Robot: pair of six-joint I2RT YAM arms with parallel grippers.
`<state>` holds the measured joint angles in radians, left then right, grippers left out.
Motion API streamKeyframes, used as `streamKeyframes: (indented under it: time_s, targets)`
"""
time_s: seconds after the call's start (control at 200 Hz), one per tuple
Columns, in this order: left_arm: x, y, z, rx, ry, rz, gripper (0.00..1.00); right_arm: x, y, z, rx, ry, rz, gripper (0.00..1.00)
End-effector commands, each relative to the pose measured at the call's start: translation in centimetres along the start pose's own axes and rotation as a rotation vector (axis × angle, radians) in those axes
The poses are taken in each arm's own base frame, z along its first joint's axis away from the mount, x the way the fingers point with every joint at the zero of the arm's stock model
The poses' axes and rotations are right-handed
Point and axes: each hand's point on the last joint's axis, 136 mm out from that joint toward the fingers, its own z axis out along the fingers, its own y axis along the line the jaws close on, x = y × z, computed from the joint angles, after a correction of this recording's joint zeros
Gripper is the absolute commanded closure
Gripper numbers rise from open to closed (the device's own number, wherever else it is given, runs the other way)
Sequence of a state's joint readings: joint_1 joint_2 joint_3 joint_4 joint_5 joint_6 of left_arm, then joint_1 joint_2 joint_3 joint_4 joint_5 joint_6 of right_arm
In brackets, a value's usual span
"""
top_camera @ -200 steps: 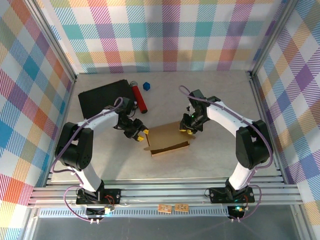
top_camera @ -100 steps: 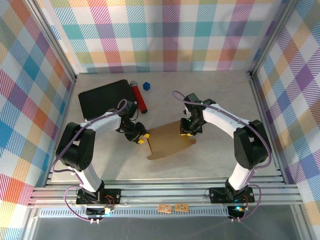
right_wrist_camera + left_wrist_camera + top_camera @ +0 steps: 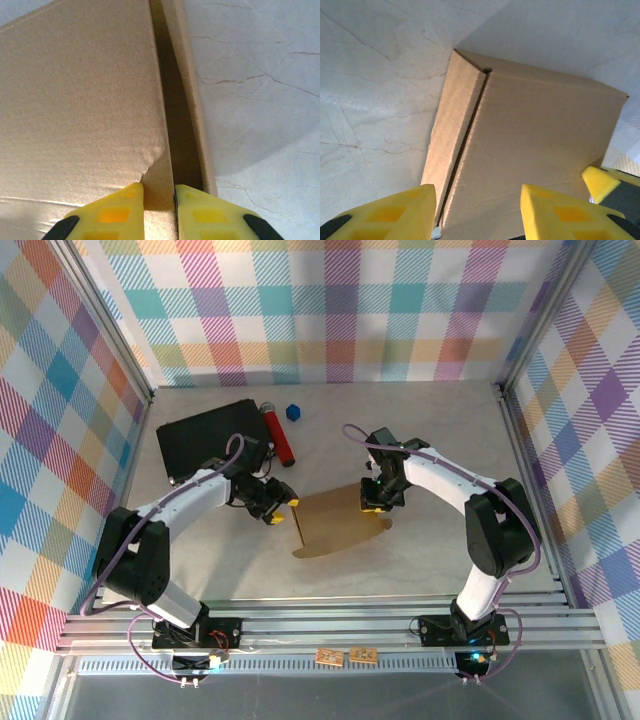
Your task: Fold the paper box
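The robot's right gripper is pinching just a thin cardboard tab (image 3: 160,182) next to the dark gap, so it should open, grip the paper box's whole end and tip the box up.
The paper box (image 3: 335,522) is a brown cardboard mailer lying at the table's middle, its broad face up and tilted. In the left wrist view the paper box (image 3: 535,140) shows a narrow side flap (image 3: 452,135) split from the main panel by a dark slit. My left gripper (image 3: 284,508) is at the box's left end; its jaws (image 3: 477,191) stand partly open over the cardboard, gripping nothing. My right gripper (image 3: 375,500) is at the box's right end. Its nearly closed fingers (image 3: 159,187) press on the lid's edge beside a dark gap in the paper box (image 3: 80,100).
A black flat case (image 3: 205,435) lies at the back left. A red cylinder (image 3: 279,436) and a small blue cube (image 3: 293,412) sit next to it. Metal frame rails and checked walls bound the table on all sides.
The box's open side has closed over, and the box now shows a plain, tilted face. My right gripper moved down with the cardboard and narrowed. My left gripper's jaws spread apart.
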<state>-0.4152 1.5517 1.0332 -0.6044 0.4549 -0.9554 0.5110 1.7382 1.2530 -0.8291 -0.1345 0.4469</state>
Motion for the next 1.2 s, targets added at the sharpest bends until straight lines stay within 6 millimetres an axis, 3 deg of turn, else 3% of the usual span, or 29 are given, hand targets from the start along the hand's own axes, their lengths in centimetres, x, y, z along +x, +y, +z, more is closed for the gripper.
streamKeyframes:
  time_s: [0.0, 0.155, 0.285, 0.39, 0.525, 0.65, 0.86, 1.04, 1.195]
  targets:
    - [1.8, 2.1, 1.5, -0.074, 0.073, -0.009, 0.52, 0.1, -0.7, -0.1, 0.054, 0.011, -0.007, 0.81]
    - [2.4, 1.7, 3.3, -0.072, 0.078, 0.027, 0.52, 0.2, -0.5, -0.3, 0.044, 0.014, -0.011, 0.8]
    - [2.4, 3.5, 5.1, -0.144, 0.081, 0.043, 0.62, 0.1, -0.3, -1.0, 0.034, 0.006, -0.023, 0.74]
    - [2.0, 5.0, 5.6, -0.178, 0.05, 0.046, 0.7, -0.1, 0.0, -2.3, 0.001, -0.014, -0.053, 0.65]
    - [1.6, 5.4, 6.1, -0.181, 0.032, 0.062, 0.79, -0.6, 0.1, -4.3, -0.114, -0.044, -0.068, 0.49]
    - [1.3, 6.1, 5.8, -0.218, 0.024, 0.099, 0.88, -1.1, -0.2, -5.2, -0.254, -0.06, -0.072, 0.4]
    - [1.3, 7.5, 5.8, -0.237, 0.063, 0.136, 0.92, -1.8, -0.5, -3.4, -0.529, -0.013, 0.002, 0.37]
    - [0.9, 8.2, 5.8, -0.221, 0.091, 0.16, 0.95, -2.6, -1.2, -0.5, -0.536, 0.053, 0.053, 0.37]
    - [0.5, 9.0, 5.3, -0.198, 0.106, 0.166, 0.95, -2.9, -0.1, 0.7, -0.657, 0.035, 0.058, 0.37]
